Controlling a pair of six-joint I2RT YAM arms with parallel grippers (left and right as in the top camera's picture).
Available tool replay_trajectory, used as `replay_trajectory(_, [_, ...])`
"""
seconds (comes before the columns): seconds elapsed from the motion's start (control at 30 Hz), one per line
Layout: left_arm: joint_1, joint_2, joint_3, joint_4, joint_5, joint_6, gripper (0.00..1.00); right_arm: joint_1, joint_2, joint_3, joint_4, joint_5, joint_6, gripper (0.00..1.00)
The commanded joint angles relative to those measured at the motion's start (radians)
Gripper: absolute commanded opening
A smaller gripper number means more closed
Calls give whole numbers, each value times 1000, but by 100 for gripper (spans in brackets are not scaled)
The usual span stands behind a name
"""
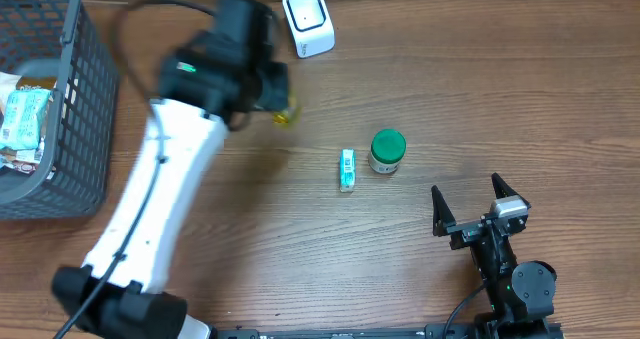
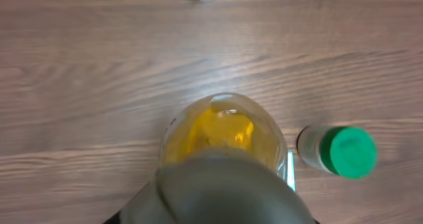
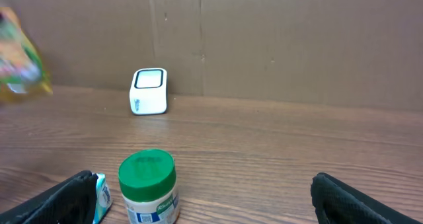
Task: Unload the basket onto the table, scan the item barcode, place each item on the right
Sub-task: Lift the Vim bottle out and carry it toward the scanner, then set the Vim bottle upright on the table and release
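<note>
The spot behind the teal box is free for the item, so my left gripper should move the item there next and lower it until its base touches the wood.
The item, a clear container with yellow contents, hangs above the table in my left gripper, which is shut on it. From overhead only a yellow tip shows past the arm. It appears as a yellow blur at the left of the right wrist view. The white scanner stands at the back, a short way right of and behind the item. My right gripper rests open at the front right, nothing between its fingers.
A green-lidded jar and a small teal box sit mid-table, just ahead of the right gripper. A dark mesh basket with packets stands at the left edge. A cardboard wall backs the table.
</note>
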Motion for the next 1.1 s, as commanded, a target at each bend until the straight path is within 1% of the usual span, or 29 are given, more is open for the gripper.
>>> replay_trajectory(0.0, [-99,-11,-143,100,-177,-141,20,-3,-7,-11,5,9,-5,100])
replay_trajectory(0.07, [-143,-11,-222,186,-259,-180,20,-3,-7,-11,5,9,-5,100])
replay_trajectory(0.1, [-174,-11,-285,280,-298,-194,20,-3,-7,-11,5,9,-5,100])
replay_trajectory(0.27, [-217,3,-378,455,-306,-208,20,-3,-7,-11,5,9,-5,100])
replay_trajectory(0.4, [-217,46,-382,549,-303,-208,19,-3,-7,-11,5,9,-5,100])
replay_trajectory(0.57, [-217,133,-382,572,-303,-203,20,-3,-7,-11,4,9,-5,100])
replay_trajectory(0.63, [-217,158,-382,591,-303,-168,21,-3,-7,-11,4,9,-5,100])
replay_trajectory(0.83, [-217,163,-382,597,-298,-161,23,-3,-7,-11,4,9,-5,100])
replay_trajectory(1.0, [-217,163,-382,586,-243,-159,24,-3,-7,-11,5,9,-5,100])
replay_trajectory(1.07, [-217,163,-382,586,-243,-158,28,-3,-7,-11,5,9,-5,100])
